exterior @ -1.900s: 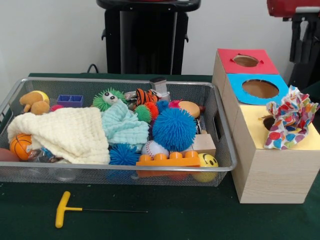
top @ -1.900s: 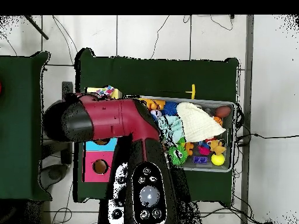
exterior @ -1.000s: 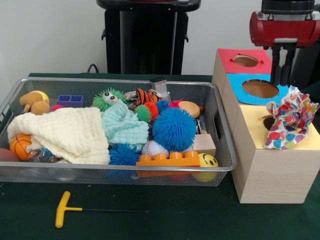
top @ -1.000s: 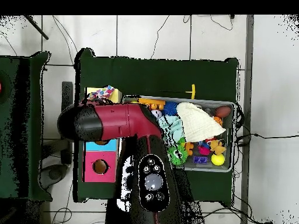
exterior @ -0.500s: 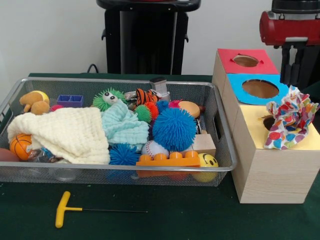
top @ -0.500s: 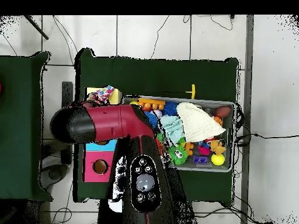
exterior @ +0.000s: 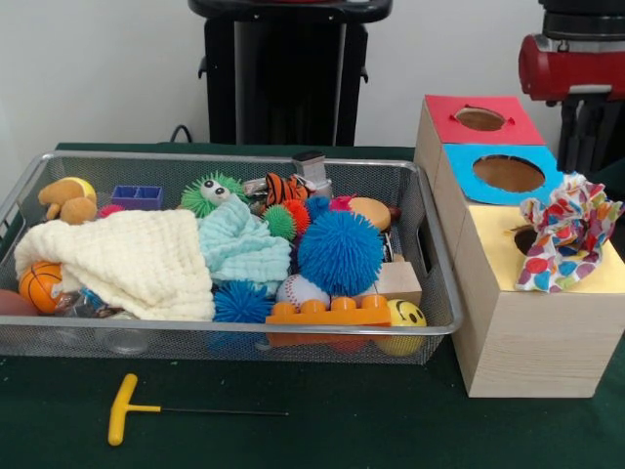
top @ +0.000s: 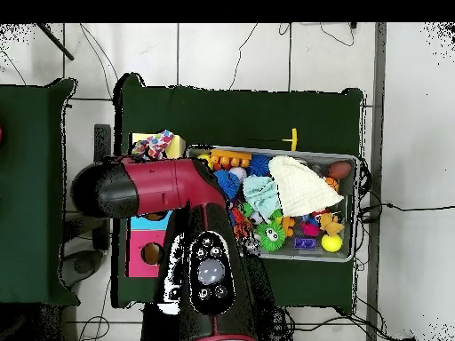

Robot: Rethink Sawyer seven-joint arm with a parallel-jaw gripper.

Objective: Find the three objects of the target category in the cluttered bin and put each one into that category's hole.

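The white polka-dot cloth (exterior: 568, 233) is spread wider than the round hole (exterior: 525, 239), so I expect its loose folds to stay bunched on top when I push it down.
The wire mesh bin (exterior: 234, 159) holds a heap of toys; it also shows in the overhead view (top: 355, 209). A white polka-dot cloth (exterior: 568, 242) lies bunched on the yellow box top (exterior: 493, 259), draped over most of the round hole (exterior: 524, 237). It shows in the overhead view too (top: 155, 142). My gripper (exterior: 583, 142) hangs closed and empty above and behind the cloth, over the blue-topped box. In the overhead view the red arm (top: 151, 188) hides it. No braided rope ring shows.
In the bin lie a cream cloth (exterior: 127, 259), a mint cloth (exterior: 239, 244), a blue spiky ball (exterior: 340, 252) and an orange brick (exterior: 327, 313). The blue-topped hole (exterior: 508, 173) and the red-topped hole (exterior: 479, 118) lie behind the yellow box. A yellow T-handle tool (exterior: 132, 408) lies before the bin.
The arm has sunk slightly and shifted right in the front view, down toward the cloth. The polka-dot cloth stays where it was on the yellow box.
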